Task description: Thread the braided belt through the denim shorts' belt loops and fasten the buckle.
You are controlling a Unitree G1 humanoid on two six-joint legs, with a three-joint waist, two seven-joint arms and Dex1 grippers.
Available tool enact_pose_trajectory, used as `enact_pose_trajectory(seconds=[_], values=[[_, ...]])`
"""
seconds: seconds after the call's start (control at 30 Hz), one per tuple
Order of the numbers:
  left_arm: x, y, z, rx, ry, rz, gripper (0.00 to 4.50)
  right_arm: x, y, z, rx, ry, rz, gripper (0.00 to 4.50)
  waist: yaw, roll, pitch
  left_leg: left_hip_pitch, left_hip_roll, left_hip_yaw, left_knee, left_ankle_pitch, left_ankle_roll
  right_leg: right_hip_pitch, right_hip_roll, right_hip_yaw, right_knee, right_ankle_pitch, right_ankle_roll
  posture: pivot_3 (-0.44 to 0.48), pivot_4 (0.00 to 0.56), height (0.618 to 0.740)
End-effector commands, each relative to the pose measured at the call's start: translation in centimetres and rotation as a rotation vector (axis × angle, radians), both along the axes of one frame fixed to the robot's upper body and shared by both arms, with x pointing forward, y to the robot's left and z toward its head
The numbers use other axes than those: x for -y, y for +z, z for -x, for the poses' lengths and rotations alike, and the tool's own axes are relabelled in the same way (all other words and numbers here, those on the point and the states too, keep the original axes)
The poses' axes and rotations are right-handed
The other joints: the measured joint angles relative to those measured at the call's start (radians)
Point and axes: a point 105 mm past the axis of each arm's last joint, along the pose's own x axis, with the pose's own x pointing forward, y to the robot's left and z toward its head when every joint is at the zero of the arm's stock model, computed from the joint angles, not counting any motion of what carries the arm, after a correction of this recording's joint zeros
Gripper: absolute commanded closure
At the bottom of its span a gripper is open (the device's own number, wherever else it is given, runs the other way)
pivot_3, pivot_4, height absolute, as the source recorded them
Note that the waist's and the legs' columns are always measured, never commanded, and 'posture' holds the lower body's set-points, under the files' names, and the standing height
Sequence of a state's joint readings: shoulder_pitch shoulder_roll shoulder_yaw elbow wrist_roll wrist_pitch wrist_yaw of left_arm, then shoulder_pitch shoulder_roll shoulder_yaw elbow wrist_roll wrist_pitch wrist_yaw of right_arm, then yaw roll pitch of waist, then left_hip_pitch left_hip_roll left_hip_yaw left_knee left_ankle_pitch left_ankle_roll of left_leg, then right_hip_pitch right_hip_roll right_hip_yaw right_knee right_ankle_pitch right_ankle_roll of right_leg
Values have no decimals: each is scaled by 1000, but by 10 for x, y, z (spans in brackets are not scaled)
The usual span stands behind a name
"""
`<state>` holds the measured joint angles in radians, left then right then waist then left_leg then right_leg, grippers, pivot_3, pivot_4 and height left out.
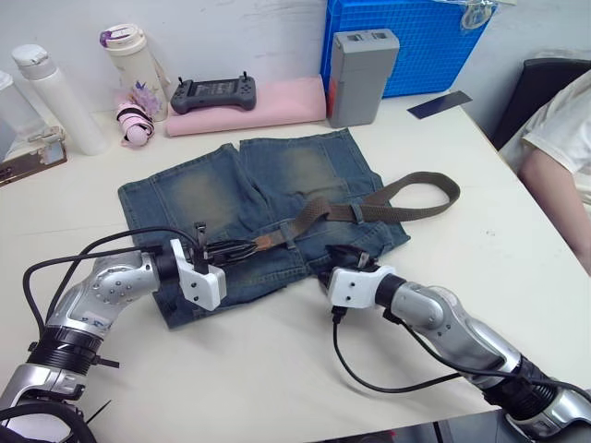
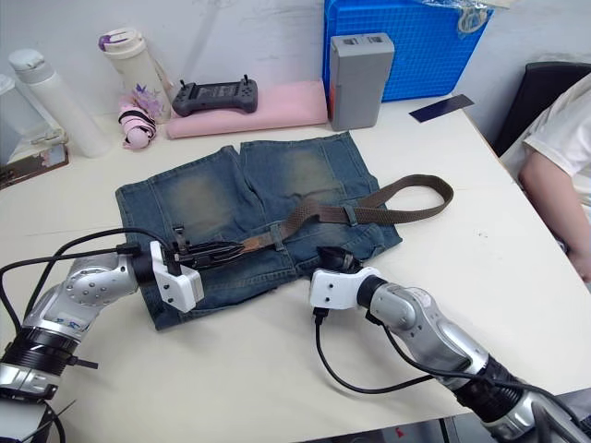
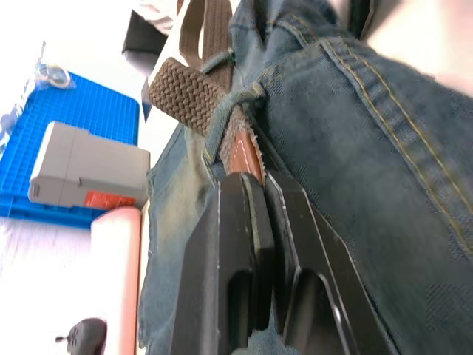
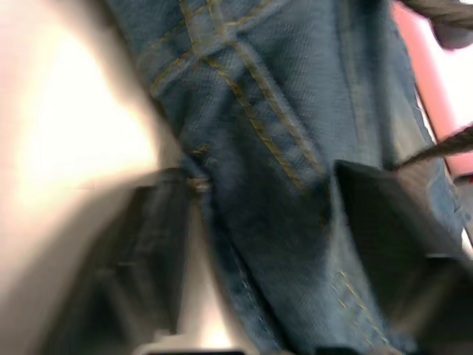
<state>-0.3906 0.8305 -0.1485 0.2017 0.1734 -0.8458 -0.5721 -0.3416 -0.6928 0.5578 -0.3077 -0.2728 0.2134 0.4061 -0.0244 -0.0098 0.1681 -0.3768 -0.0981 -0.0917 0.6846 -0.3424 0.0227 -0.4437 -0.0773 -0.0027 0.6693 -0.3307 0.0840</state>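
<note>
The braided belt (image 1: 340, 212) bulges up slack (image 1: 312, 209) between the belt loops. It will go straight and flat when I pull the shorts' stitched edge.
The denim shorts (image 1: 249, 198) lie flat in the middle of the white table. The braided belt (image 1: 406, 208) runs along their waistband through two belt loops (image 1: 355, 213) and curls back in a bend to the right of the shorts. My left gripper (image 1: 245, 247) is shut on the belt's smooth brown leather tip (image 3: 240, 151), just past a belt loop (image 3: 222, 122). My right gripper (image 1: 355, 254) hangs open over the waistband at the shorts' near right edge, with denim (image 4: 259, 185) between its spread fingers. The buckle is hidden.
Along the far edge stand a grey box (image 1: 363, 74), a blue crate (image 1: 416, 41), a pink pad (image 1: 277, 106) with a black controller (image 1: 214, 92), and three bottles (image 1: 55, 97). A person's arm (image 1: 554, 175) rests at the right edge. Black cables (image 1: 369, 378) trail from both wrists.
</note>
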Motion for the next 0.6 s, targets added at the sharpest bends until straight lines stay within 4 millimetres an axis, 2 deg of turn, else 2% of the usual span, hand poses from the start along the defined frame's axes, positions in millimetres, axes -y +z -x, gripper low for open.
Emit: enact_pose_trajectory(seconds=[0.03, 0.1, 0.13, 0.43, 0.6], values=[[-2, 13, 4, 42, -3, 23, 4500, 24, -8, -14, -42, -130, 40, 3224, 1, 0, 0, 0, 0, 0, 0, 0, 0, 0, 0, 0, 0, 0, 0, 0, 150, 709], [-3, 11, 5, 38, -2, 16, 4500, 36, -8, -20, -52, -181, 57, 4233, 3, 0, 0, 0, 0, 0, 0, 0, 0, 0, 0, 0, 1, 0, 0, 0, 150, 709], [-4, 10, 6, 35, -1, 13, 4500, 44, -7, -23, -52, -210, 63, 4380, 5, 0, 0, 0, 0, 0, 0, 0, 0, 0, 0, 0, 1, 0, 0, 0, 150, 709], [4, 3, 16, 38, -43, -5, 4500, 144, 5, -45, -47, -505, 156, 4380, 59, -1, 0, 0, -4, -1, 2, 0, 2, 2, -3, 0, -1, 0, 1, 0, 150, 709], [11, 0, 27, 31, -68, 25, 4500, 157, 5, -45, -52, -545, 157, 4380, 61, -1, 0, 0, -4, -2, 2, -1, 3, 3, -2, 0, -3, 1, 1, 0, 150, 709]])
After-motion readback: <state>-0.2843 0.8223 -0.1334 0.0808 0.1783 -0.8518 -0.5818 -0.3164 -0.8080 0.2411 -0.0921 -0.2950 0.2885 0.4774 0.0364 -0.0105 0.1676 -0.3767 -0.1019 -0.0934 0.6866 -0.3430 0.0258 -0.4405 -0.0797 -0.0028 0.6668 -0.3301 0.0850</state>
